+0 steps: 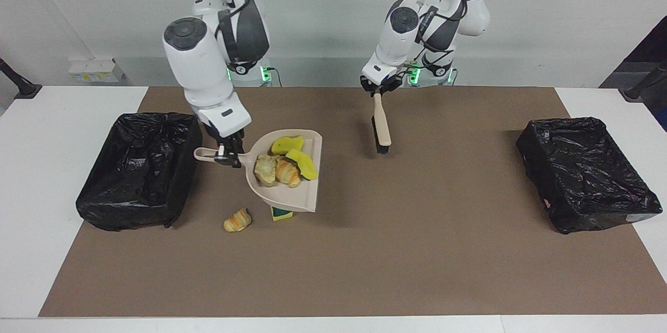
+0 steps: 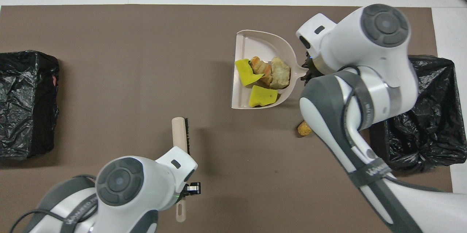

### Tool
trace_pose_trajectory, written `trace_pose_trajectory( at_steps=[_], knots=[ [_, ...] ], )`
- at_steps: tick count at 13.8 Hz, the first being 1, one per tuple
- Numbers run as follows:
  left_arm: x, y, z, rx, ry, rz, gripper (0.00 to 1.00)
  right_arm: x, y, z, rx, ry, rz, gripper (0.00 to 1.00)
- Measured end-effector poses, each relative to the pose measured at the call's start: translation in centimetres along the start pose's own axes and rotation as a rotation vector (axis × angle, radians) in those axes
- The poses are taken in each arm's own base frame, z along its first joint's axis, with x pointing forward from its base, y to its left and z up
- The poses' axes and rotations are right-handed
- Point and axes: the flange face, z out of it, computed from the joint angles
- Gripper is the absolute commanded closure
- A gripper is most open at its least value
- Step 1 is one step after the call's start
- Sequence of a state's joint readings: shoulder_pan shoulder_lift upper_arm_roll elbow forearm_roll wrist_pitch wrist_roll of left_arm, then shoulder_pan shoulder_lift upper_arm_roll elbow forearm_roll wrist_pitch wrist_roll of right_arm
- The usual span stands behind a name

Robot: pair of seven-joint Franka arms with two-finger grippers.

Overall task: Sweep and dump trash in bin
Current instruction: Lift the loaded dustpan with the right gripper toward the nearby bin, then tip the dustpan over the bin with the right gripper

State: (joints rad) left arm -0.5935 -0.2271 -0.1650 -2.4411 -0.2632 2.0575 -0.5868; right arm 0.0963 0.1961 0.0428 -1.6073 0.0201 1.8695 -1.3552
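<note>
The brush (image 2: 179, 132) is hanging over clear mat (image 2: 197, 144), away from the trash, so my left gripper should keep bringing the brush down until it lies flat there, and then let go.
My right gripper (image 1: 227, 158) is shut on the handle of the beige dustpan (image 1: 292, 198), which it holds level in the air above the mat. In the pan lie two yellow sponge chunks (image 1: 302, 163) and two bread-like lumps of trash (image 1: 275, 170). They also show from above as trash (image 2: 263, 76) in the dustpan (image 2: 255, 45). The pan hangs close beside the black-lined bin (image 1: 138, 169) at the right arm's end. A croissant scrap (image 1: 237, 220) and a green-and-yellow sponge piece (image 1: 282, 213) lie on the mat below it. My left gripper (image 1: 379, 90) is shut on the brush (image 1: 382, 127).
A second black-lined bin (image 1: 586, 171) stands at the left arm's end. One tan lump (image 2: 303, 129) peeks out from under the right arm in the overhead view. The brown mat (image 1: 417, 249) covers most of the white table.
</note>
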Motion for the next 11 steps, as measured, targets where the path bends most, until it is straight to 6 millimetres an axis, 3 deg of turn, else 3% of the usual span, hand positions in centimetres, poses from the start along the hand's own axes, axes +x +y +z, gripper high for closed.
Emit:
trace_pose_trajectory(
  at_steps=[3, 5, 8, 9, 10, 11],
  knots=[
    [0.5, -0.5, 1.3, 0.005, -0.01, -0.015, 1.0, -9.2, 0.5, -1.2, 0.016, 0.023, -0.022, 1.0],
    [0.5, -1.0, 2.1, 0.003, -0.001, -0.023, 0.99, -17.1, 0.2, -1.3, 0.018, 0.036, -0.036, 1.0],
    [0.6, -1.2, 2.8, 0.002, 0.006, -0.04, 0.98, -26.5, -1.7, -1.3, -0.003, 0.03, -0.059, 1.0],
    [0.7, -1.2, 2.9, -0.001, 0.01, -0.044, 0.9, -28.9, -2.7, -1.3, -0.016, 0.022, -0.066, 1.0],
    [0.8, -1.2, 3.0, -0.002, 0.011, -0.048, 0.74, -31.1, -3.8, -1.4, -0.027, 0.011, -0.068, 1.0],
    [0.9, -1.1, 3.1, -0.004, 0.015, -0.051, 0.47, -33.1, -4.8, -1.6, -0.029, -0.013, -0.067, 1.0]
  ],
)
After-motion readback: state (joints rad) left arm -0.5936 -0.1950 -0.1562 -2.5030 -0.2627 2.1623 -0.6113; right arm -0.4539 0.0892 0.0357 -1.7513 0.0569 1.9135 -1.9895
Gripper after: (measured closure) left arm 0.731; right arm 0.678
